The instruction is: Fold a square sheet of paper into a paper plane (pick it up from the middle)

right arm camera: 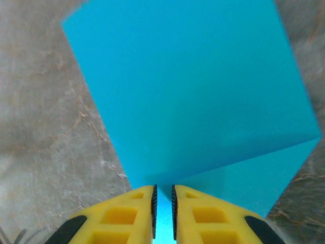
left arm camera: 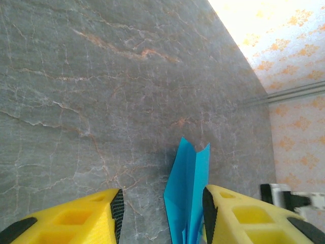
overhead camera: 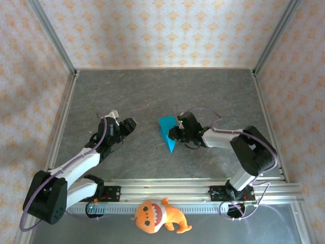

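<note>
The folded paper's loose edge (overhead camera: 161,125) stands open opposite my right gripper, so my left gripper should steady that edge while my right gripper opens and regrips the paper.
The cyan-blue paper (overhead camera: 165,131) is near the table's middle, creased into a pointed shape with its tip toward the near edge. My right gripper (overhead camera: 175,133) holds it at its right edge. In the right wrist view the broad cyan paper (right arm camera: 188,91) spreads ahead, and the right gripper (right arm camera: 163,187) has its jaws almost together with paper in the narrow gap. My left gripper (overhead camera: 131,123) stands open a short way left of the paper. In the left wrist view the folded paper (left arm camera: 187,188) stands on edge between the open left gripper (left arm camera: 161,192) fingers, close to the right pad (left arm camera: 208,208).
An orange plush toy (overhead camera: 158,216) lies just in front of the aluminium rail (overhead camera: 167,185) at the near edge, between the arm bases. Patterned walls and metal posts close in the grey marbled table (overhead camera: 152,91). A black and white part (left arm camera: 287,195) shows at the left wrist view's right edge.
</note>
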